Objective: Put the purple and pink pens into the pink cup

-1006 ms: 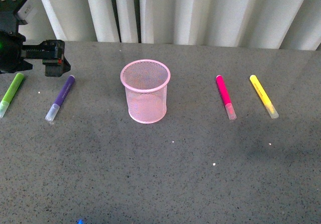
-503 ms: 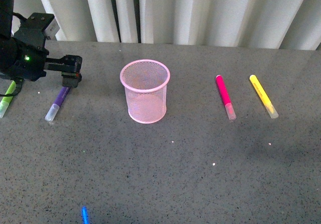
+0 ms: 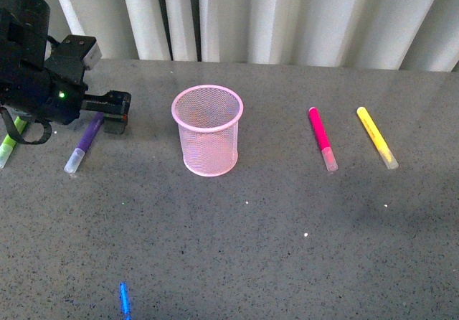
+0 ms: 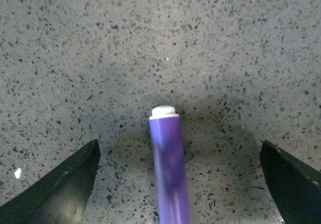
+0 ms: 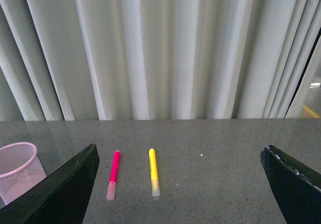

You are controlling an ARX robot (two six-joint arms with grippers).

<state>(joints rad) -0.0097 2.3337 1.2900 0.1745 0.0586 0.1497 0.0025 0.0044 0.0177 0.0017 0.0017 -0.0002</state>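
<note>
The pink cup's opening (image 3: pixel 207 108) is much wider than the purple pen (image 3: pixel 85 142), so I expect the pen to lean on the cup's rim when I put it in.
The pink cup (image 3: pixel 207 130) stands upright in the middle of the grey table; it also shows in the right wrist view (image 5: pixel 16 164). The purple pen (image 3: pixel 84 142) lies to its left. My left gripper (image 3: pixel 115 110) is open and hovers over the pen's far end; in the left wrist view the purple pen (image 4: pixel 169 164) lies between the wide-spread jaws, untouched. The pink pen (image 3: pixel 322 138) lies to the cup's right, also in the right wrist view (image 5: pixel 113 174). My right gripper (image 5: pixel 178 184) is open and empty, out of the front view.
A yellow marker (image 3: pixel 376 137) lies right of the pink pen. A lime green marker (image 3: pixel 7 146) lies at the far left, partly behind my left arm. A small blue streak of light shows near the front edge. White curtains hang behind the table.
My left arm has moved right, from beside the green marker to over the purple pen's far end. The blue streak of light has come into view at the front edge. The pens and cup have not moved.
</note>
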